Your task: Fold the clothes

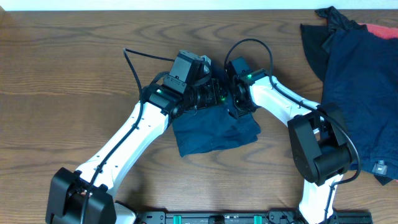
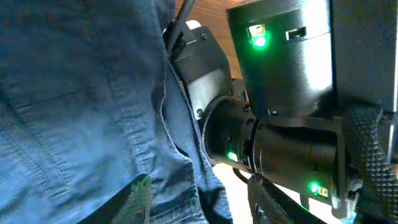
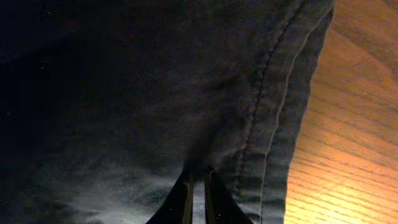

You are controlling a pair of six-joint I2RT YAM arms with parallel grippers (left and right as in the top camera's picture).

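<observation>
Next, my left gripper moves back before my right gripper pulls the flared side edge (image 1: pixel 252 127) straight, because my left gripper is crowding my right gripper over the crooked shorts (image 1: pixel 204 129).
Dark blue denim shorts (image 1: pixel 214 132) lie bunched at the table's middle. Both grippers meet over their far half. My left gripper (image 1: pixel 208 93) is open in the left wrist view (image 2: pixel 202 202): its fingers are spread with a fold of the shorts (image 2: pixel 81 93) lying between them. My right gripper (image 1: pixel 234 102) is pinched on the shorts' cloth (image 3: pixel 155 93) beside a stitched seam in the right wrist view (image 3: pixel 198 186), with only a thin gap between the fingers. The cloth under both wrists is hidden from overhead.
A pile of other clothes (image 1: pixel 357 93), dark navy on black with a red piece (image 1: pixel 382 30), lies at the right edge. The right arm's black wrist (image 2: pixel 280 93) is very close to my left gripper. Bare wooden table (image 1: pixel 74 68) is on the left.
</observation>
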